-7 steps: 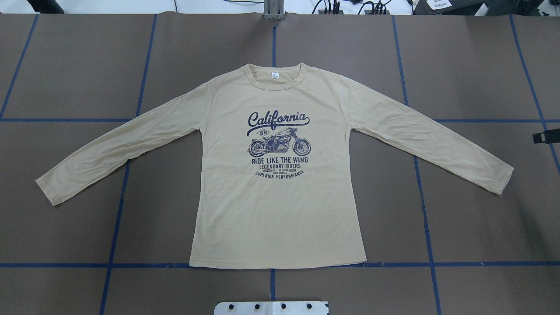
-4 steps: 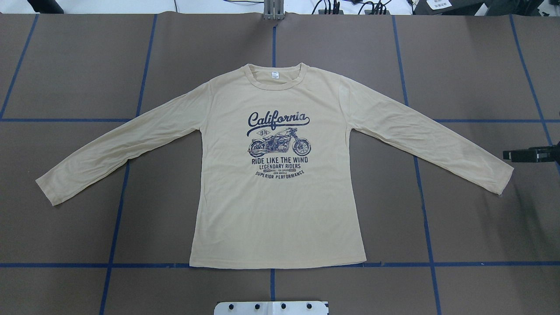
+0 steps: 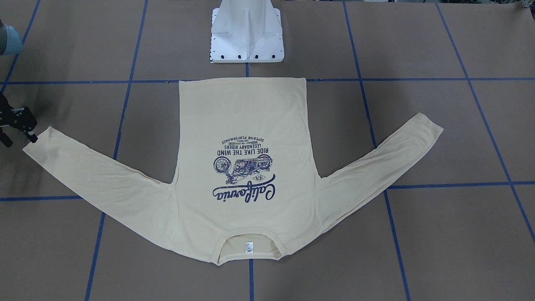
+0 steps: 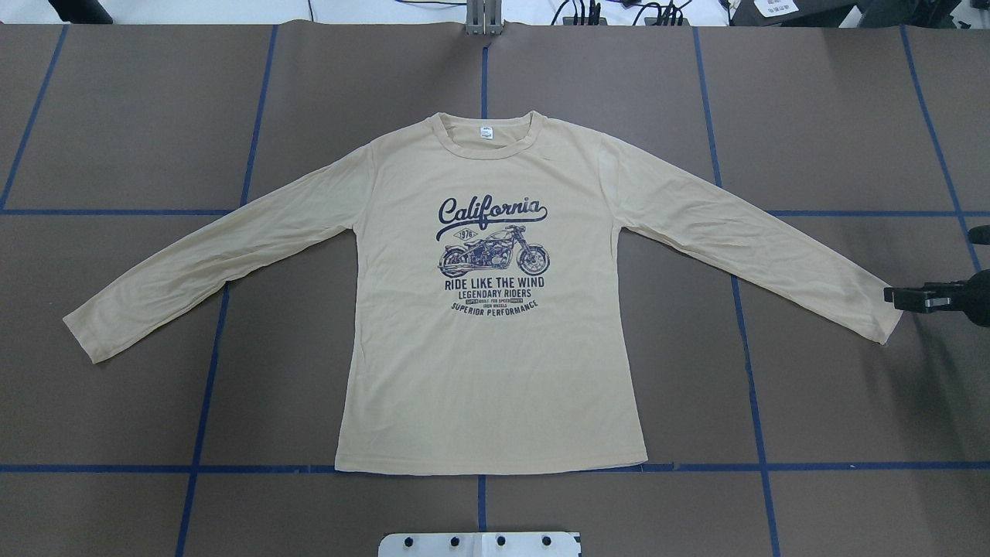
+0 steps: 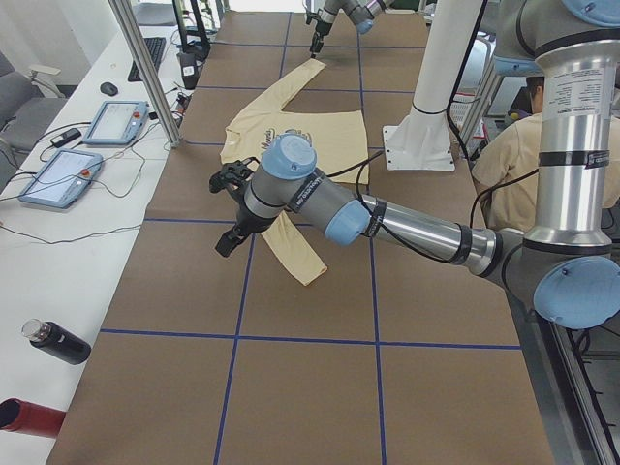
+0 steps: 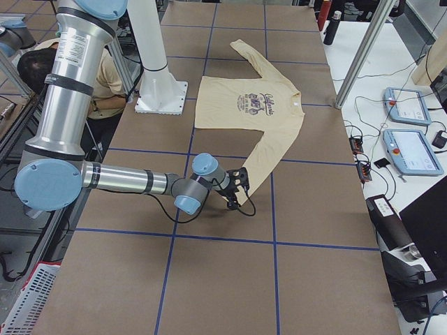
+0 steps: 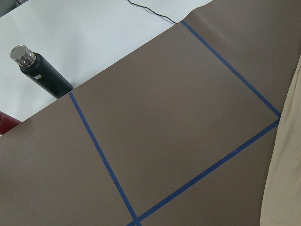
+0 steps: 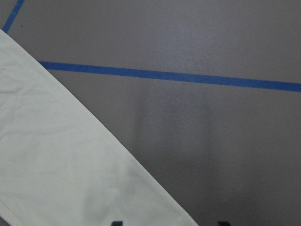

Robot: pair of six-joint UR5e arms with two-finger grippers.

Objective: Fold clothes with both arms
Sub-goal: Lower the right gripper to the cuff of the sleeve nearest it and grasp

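Note:
My gripper will fold the sleeve across, and its cuff (image 3: 38, 139) should then reach the far armpit, because the sleeve looks about as long as the chest (image 3: 247, 198) is wide.
The cream-yellow long-sleeved T-shirt (image 4: 495, 371) lies flat and print-up on the brown table, sleeves spread; it also shows in the front view (image 3: 242, 117). My right gripper (image 4: 891, 295) is low at the cuff of the sleeve on the overhead view's right, fingers apart, holding nothing; the front view shows it (image 3: 19, 133) at that cuff. The right wrist view shows the sleeve (image 8: 56, 165) reaching between its two fingertips. My left gripper (image 5: 230, 208) hovers well away from the other sleeve's cuff, holding nothing; it shows only in the left side view, so I cannot tell whether it is open or closed.
The white pedestal base (image 3: 246, 33) stands at the shirt's hem side. A black bottle (image 7: 40, 73) stands on the white bench past the table's back edge, on my left. Teach pendants (image 5: 58, 174) and cables lie on the side benches. A person (image 5: 513, 165) sits behind the robot.
My right gripper has come in from the overhead view's right edge, moving towards the robot and the sleeve cuff. The shirt has not moved.

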